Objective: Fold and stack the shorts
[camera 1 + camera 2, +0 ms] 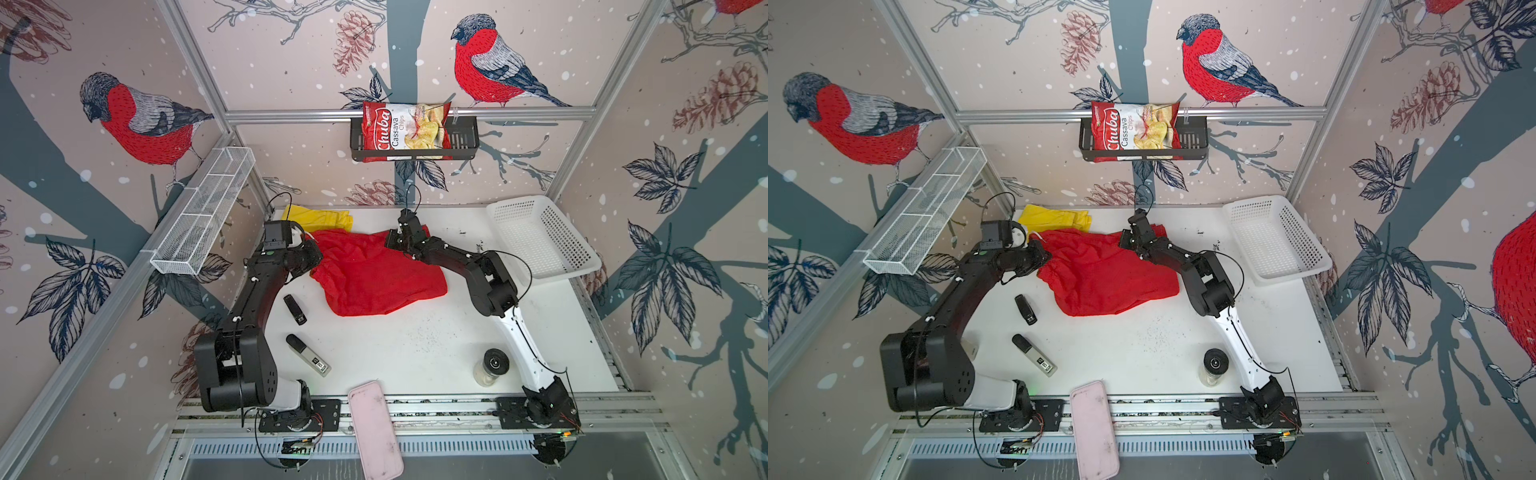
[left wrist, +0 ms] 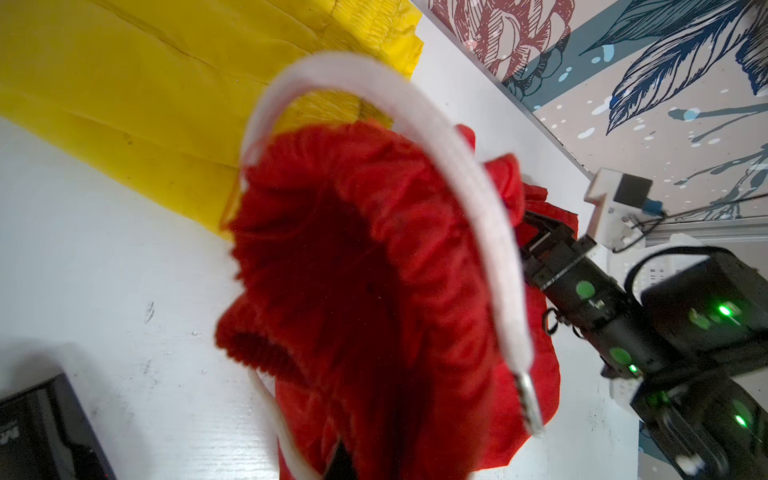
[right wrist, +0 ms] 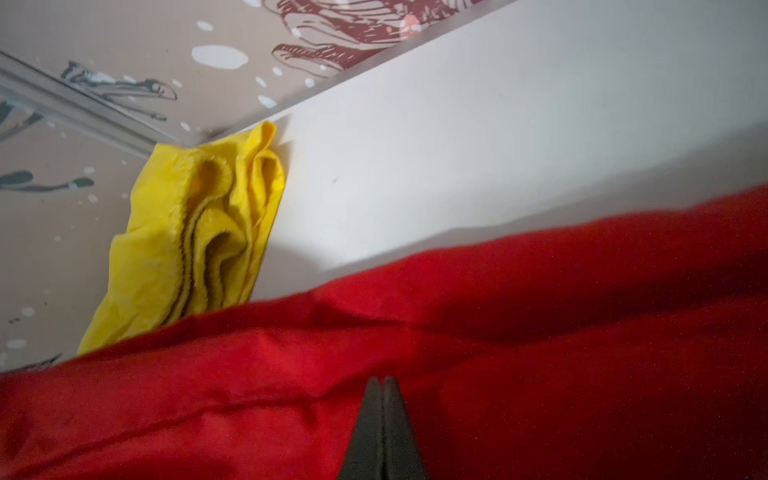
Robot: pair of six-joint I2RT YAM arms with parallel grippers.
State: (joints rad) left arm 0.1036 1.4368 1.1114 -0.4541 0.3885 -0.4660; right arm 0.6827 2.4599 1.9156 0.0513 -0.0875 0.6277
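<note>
I should sweep my right gripper back toward the leg hem while my left gripper holds the shorts' waistband, because the red shorts lie creased along their far edge.
The red shorts lie crumpled across the middle of the white table, also seen in the other top view. Their gathered waistband and white drawstring fill the left wrist view. My left gripper is shut on the waistband's left end, its jaws buried in red cloth. My right gripper is shut and empty over the red cloth near its far edge, seen in a top view. The yellow shorts lie bunched at the table's far left corner, partly under the red pair.
A white plastic basket stands at the far right. Two dark devices lie front left, a jar front right, a pink tray over the front rail. A chips bag sits in a wall rack; a wire basket hangs left.
</note>
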